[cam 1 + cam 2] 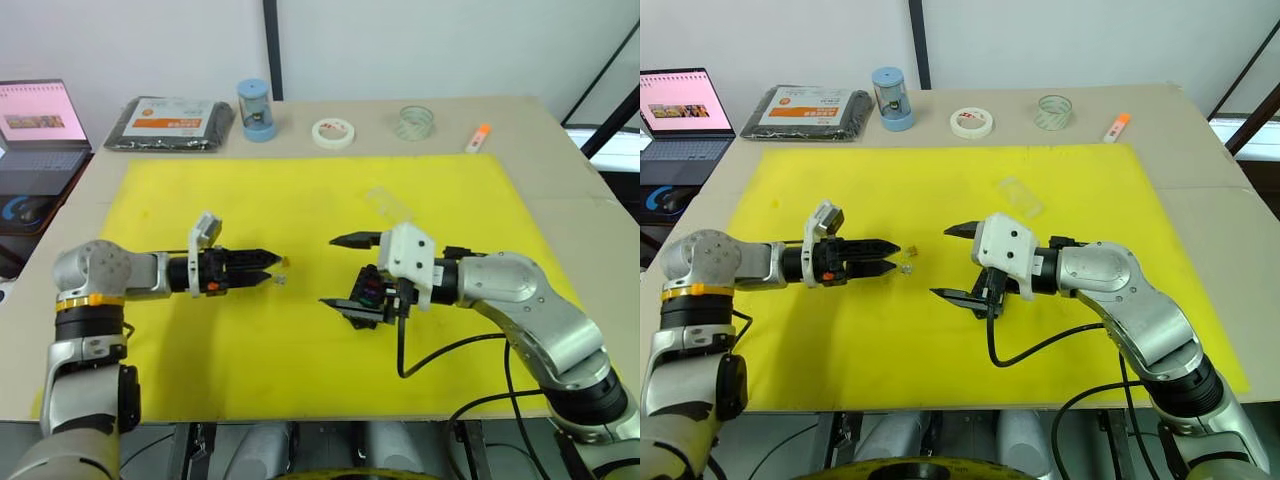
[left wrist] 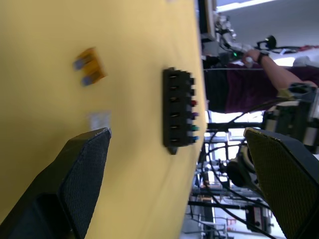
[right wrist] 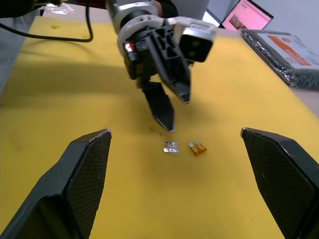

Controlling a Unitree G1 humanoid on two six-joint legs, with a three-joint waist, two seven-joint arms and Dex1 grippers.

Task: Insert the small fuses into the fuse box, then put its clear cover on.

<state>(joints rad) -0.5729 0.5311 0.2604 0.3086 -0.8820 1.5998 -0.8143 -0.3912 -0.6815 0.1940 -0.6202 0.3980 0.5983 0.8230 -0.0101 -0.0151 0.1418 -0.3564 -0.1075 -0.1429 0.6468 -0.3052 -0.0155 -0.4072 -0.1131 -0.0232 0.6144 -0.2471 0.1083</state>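
Observation:
The flat grey fuse (image 3: 171, 146) shows shiny metal blades (image 3: 170, 150), so it will stand upright and stay in its slot when I push it in.
The black fuse box (image 1: 368, 294) lies on the yellow mat (image 1: 250, 350) with several coloured fuses in its slots. My right gripper (image 1: 342, 272) is open wide, one finger just beside the box. Two small fuses lie loose on the mat, one orange (image 3: 198, 148) and one pale grey (image 3: 171, 147). My left gripper (image 1: 272, 268) is open with nothing in it, and its tips almost touch the two fuses. The left wrist view shows the orange fuse (image 2: 88, 66), the pale fuse (image 2: 99, 119) and the fuse box (image 2: 177, 110) beyond. The clear cover (image 1: 385, 205) lies behind the right gripper.
Along the table's back edge stand a black packet with an orange label (image 1: 170, 122), a blue cylinder (image 1: 255, 110), a white tape roll (image 1: 332, 132), a clear tape roll (image 1: 415, 122) and an orange marker (image 1: 479, 137). A laptop (image 1: 35, 125) sits at far left.

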